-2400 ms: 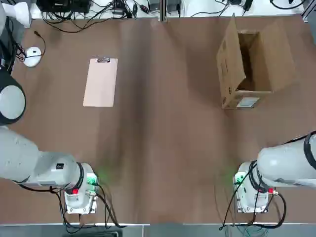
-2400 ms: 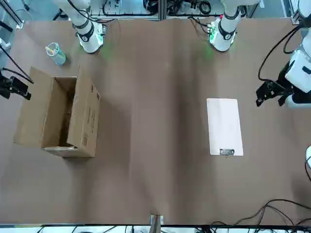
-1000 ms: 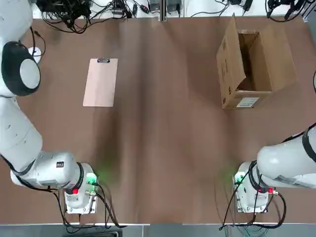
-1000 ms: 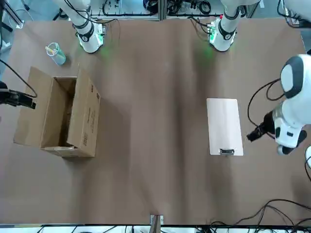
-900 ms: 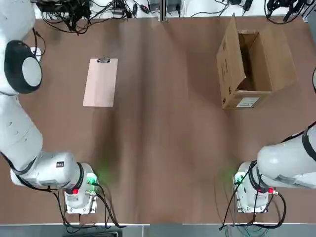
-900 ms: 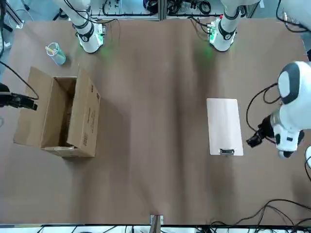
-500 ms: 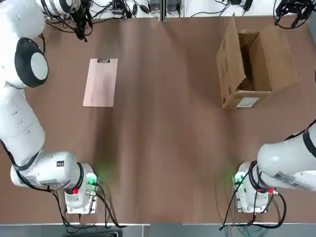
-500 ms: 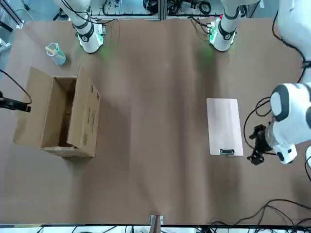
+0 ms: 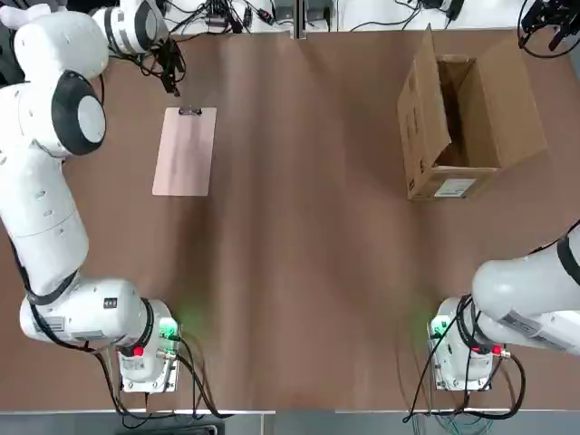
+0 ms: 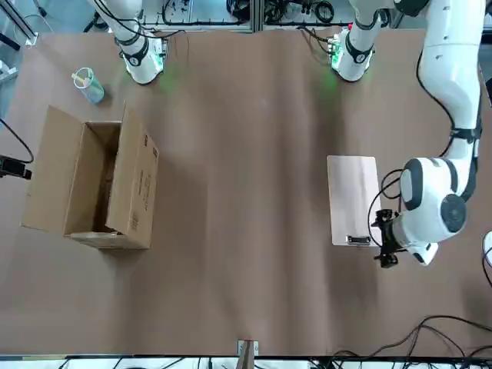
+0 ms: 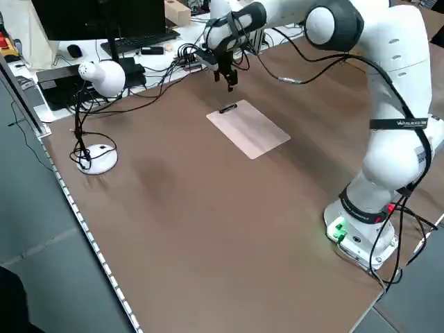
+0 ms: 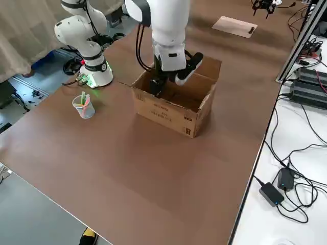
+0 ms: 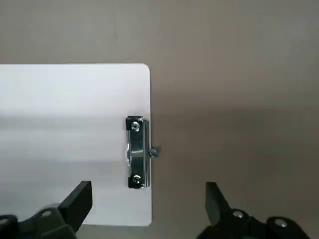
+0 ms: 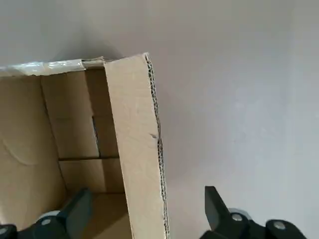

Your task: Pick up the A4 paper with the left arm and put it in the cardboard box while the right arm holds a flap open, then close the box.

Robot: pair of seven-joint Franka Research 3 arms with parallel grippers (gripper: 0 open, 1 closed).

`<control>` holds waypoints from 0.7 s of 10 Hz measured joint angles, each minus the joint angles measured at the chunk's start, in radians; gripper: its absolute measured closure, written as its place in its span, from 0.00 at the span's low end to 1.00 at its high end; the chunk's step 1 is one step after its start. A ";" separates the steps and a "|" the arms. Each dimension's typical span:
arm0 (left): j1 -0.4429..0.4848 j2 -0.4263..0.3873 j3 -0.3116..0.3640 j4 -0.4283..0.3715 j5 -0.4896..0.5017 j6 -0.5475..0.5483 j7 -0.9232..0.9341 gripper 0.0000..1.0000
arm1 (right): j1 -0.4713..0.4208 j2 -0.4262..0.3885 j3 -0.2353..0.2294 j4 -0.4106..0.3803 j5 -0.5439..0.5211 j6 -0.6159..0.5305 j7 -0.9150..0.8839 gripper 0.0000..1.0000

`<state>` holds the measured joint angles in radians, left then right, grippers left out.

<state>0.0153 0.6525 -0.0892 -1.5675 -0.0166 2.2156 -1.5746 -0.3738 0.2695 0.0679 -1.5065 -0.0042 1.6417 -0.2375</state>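
I expect the whole box [image 10: 137, 192] to slide along upright when I pull its edge, because the cardboard box stands open and empty [image 10: 98, 173] with clear table next to it.
The clipboard [image 9: 185, 151] lies flat on the left half of the table, a pale board with a metal clip [image 13: 136, 152] on its far short edge. My left gripper [image 9: 170, 77] hovers open just beyond that clip end; in the left wrist view the clip sits between the spread fingers [image 13: 75, 204], well below them. The cardboard box [image 9: 462, 118] stands open at the right, flaps up, white label facing the robot. My right gripper [image 9: 548, 18] hangs open, holding nothing.
A plastic cup [image 10: 88, 84] with straws stands near the right arm's base. A white desk lamp [image 11: 100, 73] and cables lie along the table's far left edge. The wide middle of the brown table [image 9: 308, 236] is bare.
The left arm has swung in from the table's left edge to the clipboard's clip end. The right gripper has drifted right along the far side, away from the box.
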 joint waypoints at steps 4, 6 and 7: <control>-0.013 0.080 0.000 -0.018 0.061 0.067 -0.006 0.00 | 0.131 0.043 0.018 0.089 -0.133 0.018 -0.059 0.00; -0.024 0.095 0.000 -0.022 0.079 0.083 -0.010 0.00 | 0.174 0.048 0.019 0.112 -0.155 0.016 -0.135 0.00; -0.028 0.099 0.000 -0.025 0.082 0.092 -0.016 0.00 | 0.176 0.050 0.018 0.112 -0.155 0.016 -0.210 0.00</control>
<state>-0.0130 0.7512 -0.0894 -1.5920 0.0650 2.3081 -1.5901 -0.1981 0.3199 0.0861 -1.3943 -0.1593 1.6579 -0.4473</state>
